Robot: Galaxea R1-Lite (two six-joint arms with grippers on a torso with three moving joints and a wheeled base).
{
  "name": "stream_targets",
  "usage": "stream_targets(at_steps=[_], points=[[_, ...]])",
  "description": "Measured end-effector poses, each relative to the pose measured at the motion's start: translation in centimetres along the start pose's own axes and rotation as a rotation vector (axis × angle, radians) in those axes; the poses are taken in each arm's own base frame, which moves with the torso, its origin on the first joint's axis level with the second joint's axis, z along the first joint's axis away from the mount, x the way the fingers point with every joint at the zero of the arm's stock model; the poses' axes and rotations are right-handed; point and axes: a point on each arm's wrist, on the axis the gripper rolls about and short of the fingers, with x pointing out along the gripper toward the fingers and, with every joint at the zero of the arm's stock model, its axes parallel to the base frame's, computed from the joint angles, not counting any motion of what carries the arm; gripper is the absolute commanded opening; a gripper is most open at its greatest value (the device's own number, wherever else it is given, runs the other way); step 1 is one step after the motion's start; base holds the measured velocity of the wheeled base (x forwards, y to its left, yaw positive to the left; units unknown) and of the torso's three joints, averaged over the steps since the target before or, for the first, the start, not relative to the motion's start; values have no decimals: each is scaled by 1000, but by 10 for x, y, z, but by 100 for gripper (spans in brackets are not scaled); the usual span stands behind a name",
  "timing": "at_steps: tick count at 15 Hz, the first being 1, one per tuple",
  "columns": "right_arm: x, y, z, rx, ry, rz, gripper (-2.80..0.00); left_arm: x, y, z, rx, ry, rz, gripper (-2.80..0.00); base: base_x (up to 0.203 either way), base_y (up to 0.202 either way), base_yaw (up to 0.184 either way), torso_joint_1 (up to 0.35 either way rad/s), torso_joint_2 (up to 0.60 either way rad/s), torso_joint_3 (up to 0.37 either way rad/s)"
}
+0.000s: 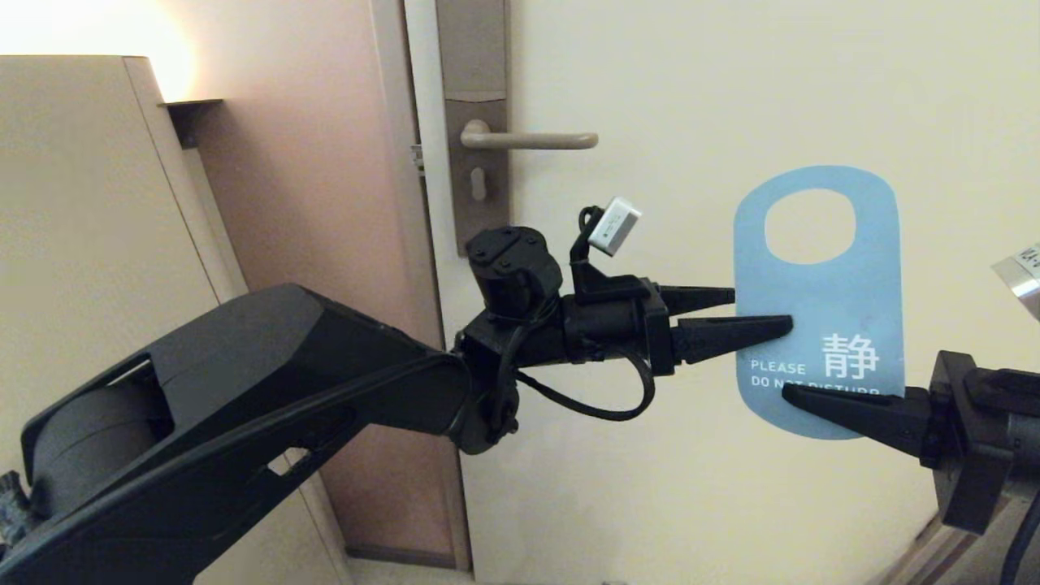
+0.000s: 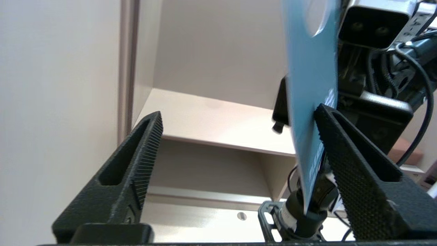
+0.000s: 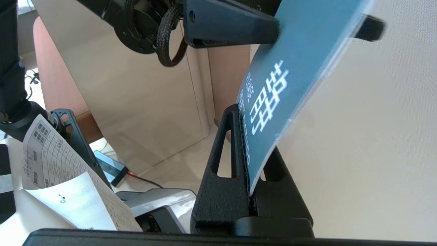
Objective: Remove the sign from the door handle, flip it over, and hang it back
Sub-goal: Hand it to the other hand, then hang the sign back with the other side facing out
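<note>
The blue sign (image 1: 816,297) will stay flat and upright when I take it to the door handle, because it stands straight above its clamped bottom end (image 1: 836,401).
The blue sign (image 1: 821,301) is off the door handle (image 1: 528,140) and held upright in the air to the handle's lower right, its side with the white character facing me. My right gripper (image 1: 800,396) is shut on the sign's bottom end; the right wrist view shows its fingers clamped on the sign (image 3: 297,58). My left gripper (image 1: 760,310) is open, its fingers straddling the sign's left edge. In the left wrist view the sign (image 2: 310,85) lies against one finger (image 2: 341,153) and the other finger stands far off. The handle is bare.
The tall lock plate (image 1: 475,81) sits on the cream door (image 1: 731,81). The brown door frame (image 1: 325,203) and a beige cabinet (image 1: 81,244) stand to the left. A printed paper sheet (image 3: 61,181) shows low in the right wrist view.
</note>
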Motion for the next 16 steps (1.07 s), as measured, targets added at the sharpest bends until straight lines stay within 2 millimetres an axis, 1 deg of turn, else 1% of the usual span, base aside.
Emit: stream_targets(at_steps=[3,7,12,16], points=[[0,0,0,1,0,-1,-280,-16,1,0,-1,15,35,0,0,0,0,0,0,0],[-1,0,-1,2,2,-7,-280,-35,-3,2,22,27,77,0,0,0,0,0,0,0],[-4,-4,0,3,-9,-76,-280,-57,-17,6,46,44,117,0,0,0,0,0,0,0],[-9,-5,2,0,-25,-117,-280,-67,-32,9,56,51,135,0,0,0,0,0,0,0]])
